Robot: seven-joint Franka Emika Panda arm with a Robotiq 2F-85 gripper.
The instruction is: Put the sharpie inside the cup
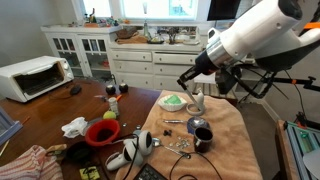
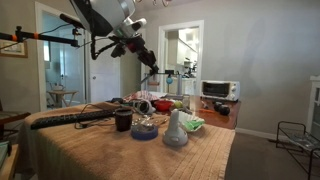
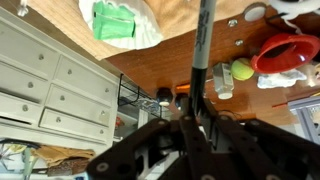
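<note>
My gripper should move back over the cup's opening [image 1: 203, 131] before it lowers the sharpie [image 2: 148, 76] in, because the sharpie hangs past the cup, toward the white plate.
My gripper [image 3: 197, 102] is shut on the sharpie [image 3: 203, 40], a dark grey marker that sticks out straight ahead between the fingers in the wrist view. In both exterior views the gripper [image 1: 188, 80] [image 2: 141, 50] hangs high above the cloth-covered table. The cup [image 1: 203, 135], a small glossy dark mug, stands on the tan cloth well below the gripper and nearer the table's front. It also shows in an exterior view [image 2: 124, 120]. The cup is not in the wrist view.
A pale slim VR controller [image 1: 198, 101] [image 2: 176, 130] stands on the cloth near the cup. A white coffee filter with a green packet [image 1: 173, 100] [image 3: 115, 20], a red bowl [image 1: 102, 132] [image 3: 285, 50], a tennis ball [image 3: 242, 70] and small clutter surround them. White drawers [image 3: 40, 80] stand behind.
</note>
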